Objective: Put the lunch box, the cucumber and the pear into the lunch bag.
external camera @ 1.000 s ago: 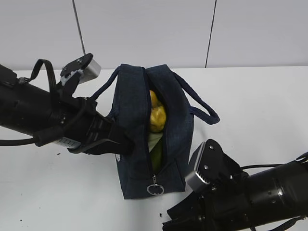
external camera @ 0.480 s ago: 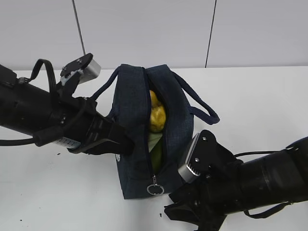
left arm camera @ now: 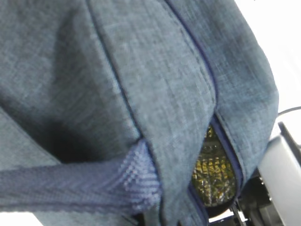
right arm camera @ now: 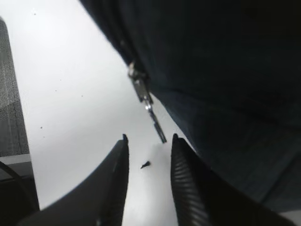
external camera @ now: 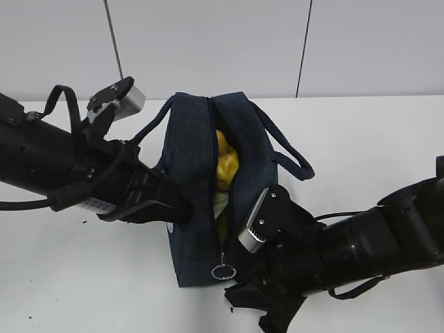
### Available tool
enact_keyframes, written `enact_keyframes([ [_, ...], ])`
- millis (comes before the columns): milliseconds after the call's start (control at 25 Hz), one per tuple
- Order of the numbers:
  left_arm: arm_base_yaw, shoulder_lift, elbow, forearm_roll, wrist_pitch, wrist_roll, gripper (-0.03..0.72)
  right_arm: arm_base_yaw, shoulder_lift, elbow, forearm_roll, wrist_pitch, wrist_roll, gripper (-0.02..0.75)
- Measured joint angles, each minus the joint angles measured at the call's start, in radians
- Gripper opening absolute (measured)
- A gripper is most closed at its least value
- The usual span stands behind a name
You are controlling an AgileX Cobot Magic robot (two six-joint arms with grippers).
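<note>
My gripper will close the lunch bag's gap [external camera: 223,182] over the pear when it pulls the metal zipper pull to the zipper's far end, because the zipper's ring [external camera: 223,272] sits at the near end.
The navy lunch bag [external camera: 187,159] stands mid-table with its top zipper open. The yellow pear [external camera: 226,163] shows in the gap, with the lunch box's pale green lid [external camera: 222,203] under it and a green strip of cucumber [external camera: 224,224] below that. My left gripper [external camera: 182,211] is pressed into the bag's left side, shut on its fabric [left arm camera: 155,117], which fills most of the left wrist view; its jaws are hidden there. My right gripper [right arm camera: 149,138] is open and empty, low at the bag's near end, just short of the metal zipper pull [right arm camera: 141,89] and its ring [external camera: 223,272].
White table [external camera: 361,139] all around, with a white wall behind. Black specks [right arm camera: 145,165] lie on the table between my right fingers. The bag's right handle [external camera: 291,156] loops out to the right. The bag's shiny lining, tinted yellow, shows through the gap in the left wrist view [left arm camera: 214,169].
My right arm has moved left and forward, bringing its open gripper up to the bag's near end by the ring pull. The left arm and the bag have not moved.
</note>
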State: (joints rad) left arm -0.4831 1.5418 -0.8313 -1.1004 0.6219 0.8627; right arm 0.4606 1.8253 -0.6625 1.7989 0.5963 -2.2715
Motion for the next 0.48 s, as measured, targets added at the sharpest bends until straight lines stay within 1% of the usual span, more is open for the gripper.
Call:
enact_keyframes([
  [160, 0.000, 0.000, 0.000, 0.000, 0.000, 0.000, 0.004, 0.000, 0.000, -0.021, 0.000, 0.006, 0.000, 0.250],
  [280, 0.000, 0.000, 0.000, 0.000, 0.000, 0.000, 0.004, 0.000, 0.002, -0.033, 0.000, 0.052, 0.000, 0.237],
  [400, 0.000, 0.000, 0.000, 0.000, 0.000, 0.000, 0.004, 0.000, 0.002, -0.038, 0.000, 0.079, 0.000, 0.198],
  [480, 0.000, 0.000, 0.000, 0.000, 0.000, 0.000, 0.004, 0.000, 0.002, -0.038, 0.000, 0.083, 0.000, 0.155],
])
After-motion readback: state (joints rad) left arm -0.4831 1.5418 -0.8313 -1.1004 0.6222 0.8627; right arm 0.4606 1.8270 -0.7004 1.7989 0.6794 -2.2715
